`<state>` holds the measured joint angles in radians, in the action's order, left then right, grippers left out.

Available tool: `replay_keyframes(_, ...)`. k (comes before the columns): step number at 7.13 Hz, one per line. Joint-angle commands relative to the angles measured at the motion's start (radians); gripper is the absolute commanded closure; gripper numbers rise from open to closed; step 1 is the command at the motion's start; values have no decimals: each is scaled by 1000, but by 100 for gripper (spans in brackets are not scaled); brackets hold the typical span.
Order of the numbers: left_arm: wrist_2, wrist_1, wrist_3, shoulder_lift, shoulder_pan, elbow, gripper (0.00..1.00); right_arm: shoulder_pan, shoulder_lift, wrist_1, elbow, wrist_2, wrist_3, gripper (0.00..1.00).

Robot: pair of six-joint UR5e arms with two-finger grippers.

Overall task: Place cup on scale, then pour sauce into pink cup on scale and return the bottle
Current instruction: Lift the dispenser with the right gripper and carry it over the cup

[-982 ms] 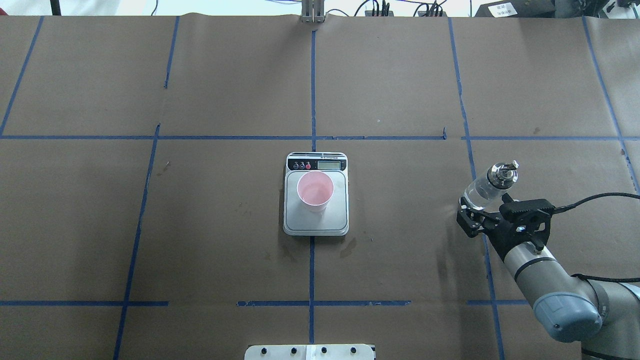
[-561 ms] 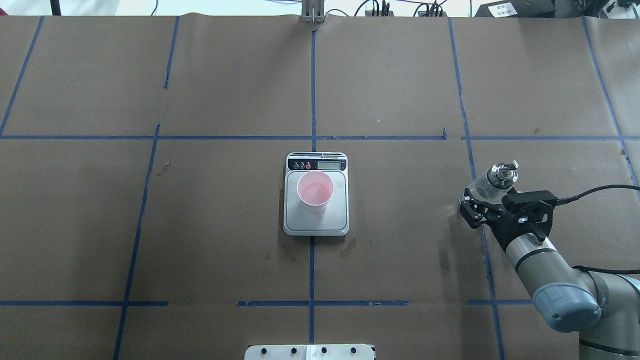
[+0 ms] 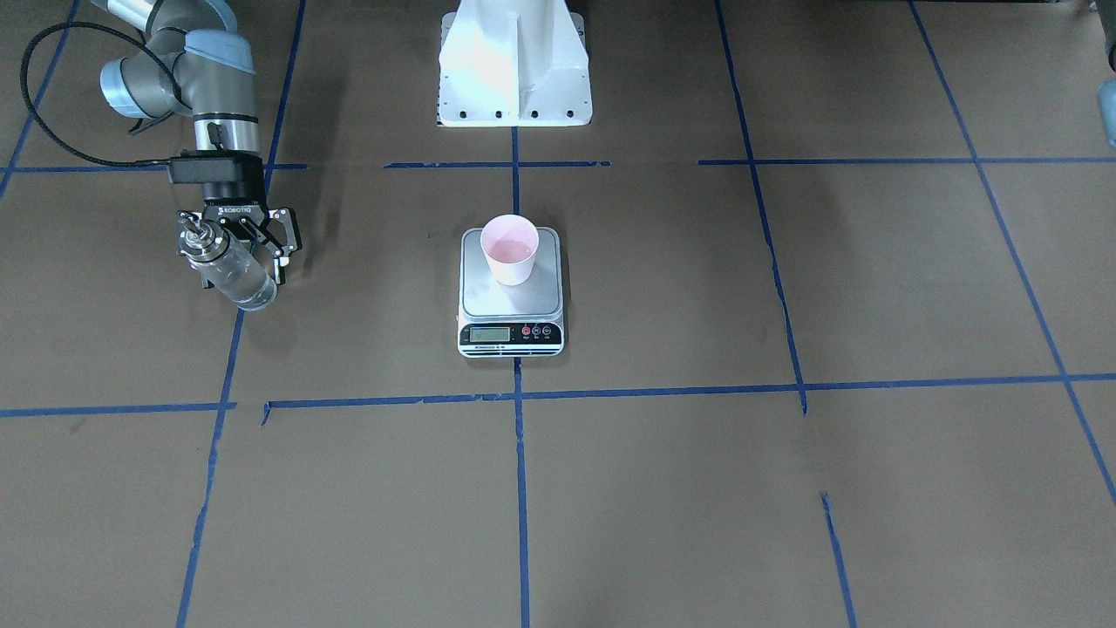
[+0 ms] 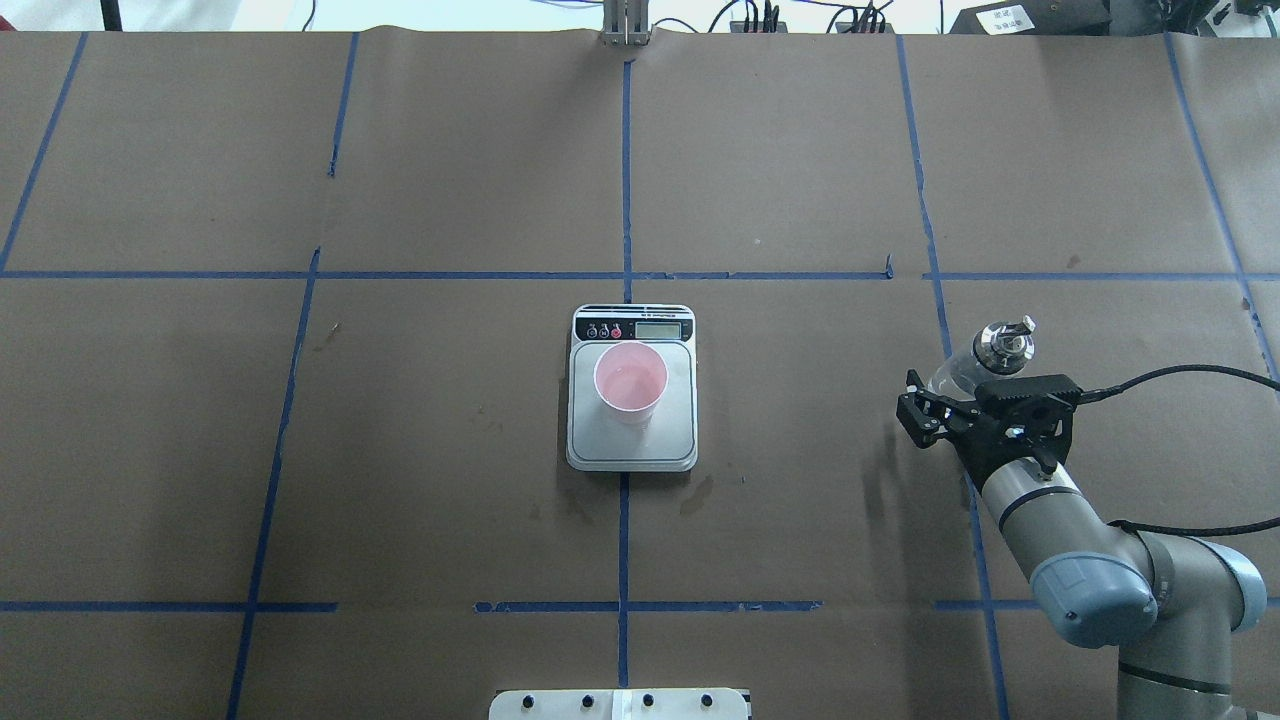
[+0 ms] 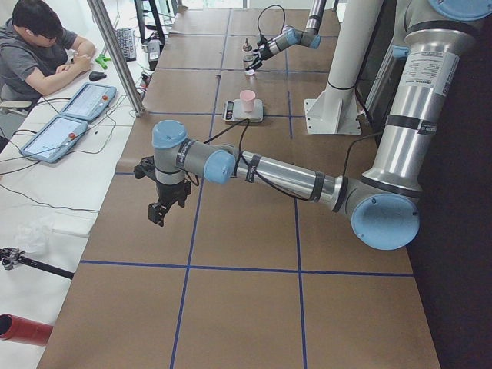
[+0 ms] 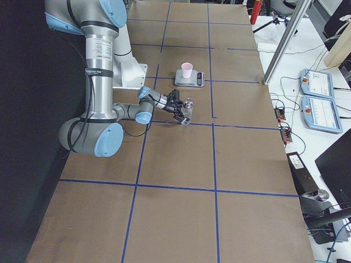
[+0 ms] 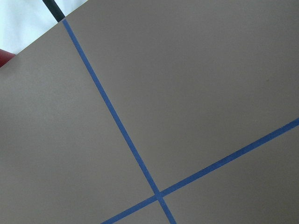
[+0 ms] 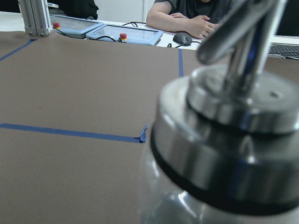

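I expect a slanted flap (image 8: pixel 230 35), which hangs next to the bottle's spout, to swing and let out a thin stream when I tip the clear glass bottle (image 3: pixel 232 269).
The pink cup (image 4: pixel 630 380) stands upright on the steel platform of the scale (image 4: pixel 672 432), mid-table, with a faint liquid sheen inside (image 3: pixel 510 251). Far to the right of the overhead view, the clear glass bottle (image 4: pixel 985 358) with its metal collar and spout stands on the brown paper. My right gripper (image 4: pixel 958 388) is open around the bottle's lower body, its fingers (image 3: pixel 286 253) spread well clear of the glass (image 3: pixel 235 277). The collar (image 8: pixel 224 140) fills the right wrist view. My left gripper (image 5: pixel 159 211) hangs over the table's left end; it is open.
Blue tape lines grid the brown paper. The robot's white base plate (image 4: pixel 620 703) is at the near edge and an aluminium post (image 4: pixel 625 25) at the far edge. A person (image 5: pixel 34 46) sits at a side desk with tablets (image 6: pixel 318 85).
The right arm moved in around the bottle standing on the table, its fingers staying open, then the wrist shifted slightly left. Cup and scale have not moved.
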<state>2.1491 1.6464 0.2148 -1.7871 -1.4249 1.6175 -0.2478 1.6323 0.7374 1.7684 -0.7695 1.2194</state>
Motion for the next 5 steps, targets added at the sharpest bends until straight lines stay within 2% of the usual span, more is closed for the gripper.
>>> replay_keyframes(1,0,-4,-3,0,3,12,0,-8,0,-1,-3,-1,0,22)
replay_keyframes(2,0,-4,-3,0,0,13,0,-10,1,-22,-1,-2,0,58)
replay_keyframes(3,0,-4,-3,0,0,13,0,-18,10,-91,0,-4,-39,100)
replay_keyframes(4,0,-4,-3,0,3,13,0,-34,14,-136,31,-19,-61,100)
replay_keyframes(5,0,-4,-3,0,0,13,0,-48,24,-127,101,-58,-83,100)
